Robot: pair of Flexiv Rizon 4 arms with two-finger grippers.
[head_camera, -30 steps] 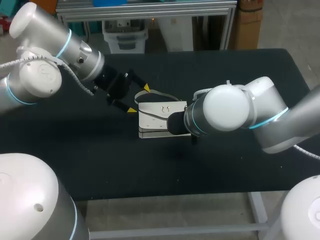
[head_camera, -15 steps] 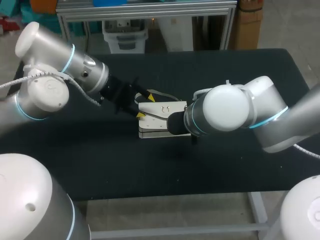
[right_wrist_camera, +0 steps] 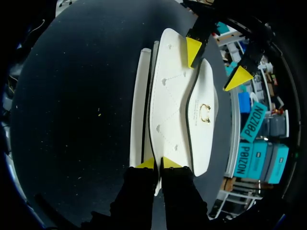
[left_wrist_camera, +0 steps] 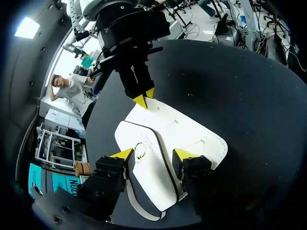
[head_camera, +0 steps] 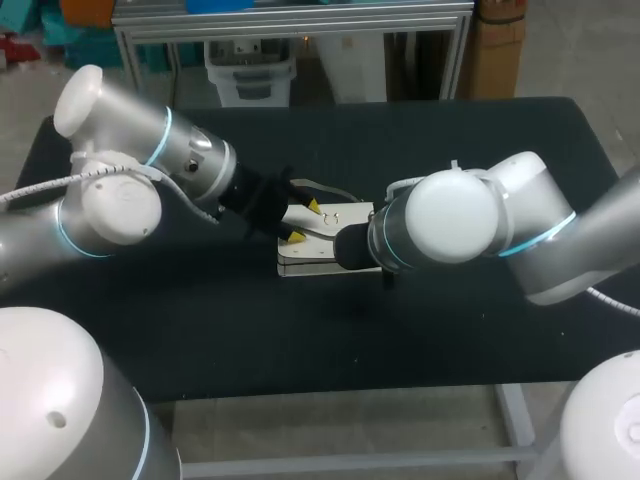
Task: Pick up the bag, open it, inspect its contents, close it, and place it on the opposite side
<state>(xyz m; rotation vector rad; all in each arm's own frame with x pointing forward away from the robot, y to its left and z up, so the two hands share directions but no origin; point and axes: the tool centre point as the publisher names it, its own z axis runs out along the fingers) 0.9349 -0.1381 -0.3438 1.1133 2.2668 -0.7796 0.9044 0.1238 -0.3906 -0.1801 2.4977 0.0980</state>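
Observation:
The flap (left_wrist_camera: 147, 167) is smooth and without folds, with only a gentle curve along its dark edge (left_wrist_camera: 166, 163). So I expect it to swing up like a stiff lid when I raise it.
A flat white bag (head_camera: 315, 252) with a dark-edged flap and a small metal clasp (head_camera: 333, 217) lies on the black table (head_camera: 450, 340), near its middle. My left gripper (head_camera: 303, 221) hovers open over the bag's flap end. In the left wrist view the left gripper (left_wrist_camera: 153, 155) has its yellow tips on either side of the clasp (left_wrist_camera: 139, 151). My right gripper (right_wrist_camera: 158, 164) is shut on the opposite edge of the bag (right_wrist_camera: 170, 96). In the head view that gripper is hidden under its own wrist. From the left wrist, the right gripper (left_wrist_camera: 142, 98) shows at the far end of the bag (left_wrist_camera: 192, 134).
The bag's thin strap (head_camera: 325, 187) loops out on the table behind it. Bare black tabletop spreads wide to the front and to both sides of the bag.
My left arm has moved right, bringing its gripper from beside the bag to over the flap. Its fingers have narrowed. The right arm and the bag have stayed put.

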